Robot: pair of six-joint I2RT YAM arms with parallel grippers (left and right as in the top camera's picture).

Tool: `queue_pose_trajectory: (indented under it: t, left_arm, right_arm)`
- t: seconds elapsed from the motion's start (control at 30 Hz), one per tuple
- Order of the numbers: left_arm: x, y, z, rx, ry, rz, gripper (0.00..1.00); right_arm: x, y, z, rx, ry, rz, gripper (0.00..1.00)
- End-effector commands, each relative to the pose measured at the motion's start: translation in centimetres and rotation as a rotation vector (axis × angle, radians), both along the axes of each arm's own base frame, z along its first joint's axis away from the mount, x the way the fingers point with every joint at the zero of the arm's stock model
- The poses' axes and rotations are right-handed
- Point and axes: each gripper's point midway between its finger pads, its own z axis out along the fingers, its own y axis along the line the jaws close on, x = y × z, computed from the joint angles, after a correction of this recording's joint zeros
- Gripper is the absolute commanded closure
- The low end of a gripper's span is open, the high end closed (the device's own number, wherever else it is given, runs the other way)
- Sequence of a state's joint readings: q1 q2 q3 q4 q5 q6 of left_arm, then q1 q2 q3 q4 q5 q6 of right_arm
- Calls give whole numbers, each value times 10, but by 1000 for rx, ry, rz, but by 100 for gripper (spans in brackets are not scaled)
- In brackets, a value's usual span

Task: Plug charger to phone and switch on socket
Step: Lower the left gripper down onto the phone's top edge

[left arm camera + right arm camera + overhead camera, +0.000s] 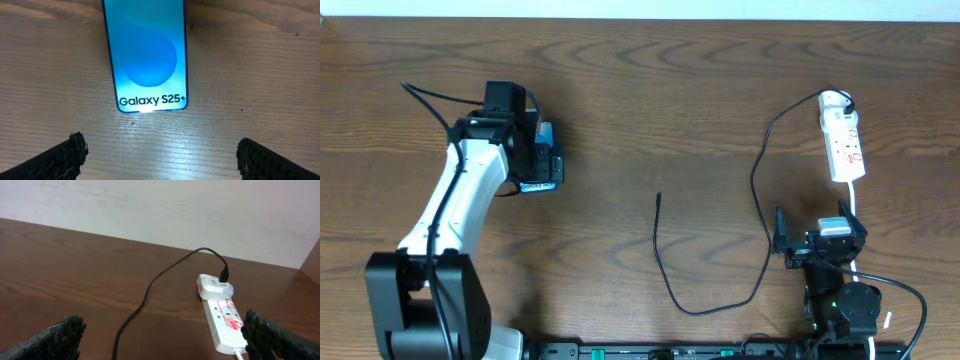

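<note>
The charger must meet the phone's near end (152,106), and my left gripper is over that end, so next I move forward and come down around the phone's far half (144,17).
The phone (548,138) lies on the table at the left, mostly hidden under my left gripper (536,160). In the left wrist view the phone (147,55) shows a bright blue screen reading "Galaxy S25+". My left gripper (160,156) is open, with the phone's near end just ahead of the fingertips. The charger (760,180) is a thin black cable running from the socket (843,140), looping near the front edge, with its plug tip (659,197) lying free mid-table. My right gripper (820,240) is open and empty below the socket. In the right wrist view the socket (224,322) and the charger (150,287) lie ahead of my right gripper (162,337).
A white cord (855,205) runs from the socket toward the right arm's base. A pale wall (160,205) rises behind the table's far edge. The wooden table (660,90) carries nothing else.
</note>
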State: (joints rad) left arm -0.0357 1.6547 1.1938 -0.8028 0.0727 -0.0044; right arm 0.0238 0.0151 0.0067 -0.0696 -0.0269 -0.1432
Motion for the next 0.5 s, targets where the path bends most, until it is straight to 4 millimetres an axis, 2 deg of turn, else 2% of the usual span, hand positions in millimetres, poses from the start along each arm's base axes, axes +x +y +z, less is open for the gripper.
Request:
queue_pose_trajectory:
  t: [0.0, 0.4, 0.47]
  left_arm:
    - [18, -1, 11, -14, -39, 31, 2]
    - [51, -3, 62, -31, -144, 68, 2]
    - [55, -3, 65, -31, -141, 68, 2]
  right_arm:
    - [0, -1, -1, -11, 1, -1, 1]
    - [0, -1, -1, -11, 1, -1, 1]
    - [0, -1, -1, -11, 1, -1, 1]
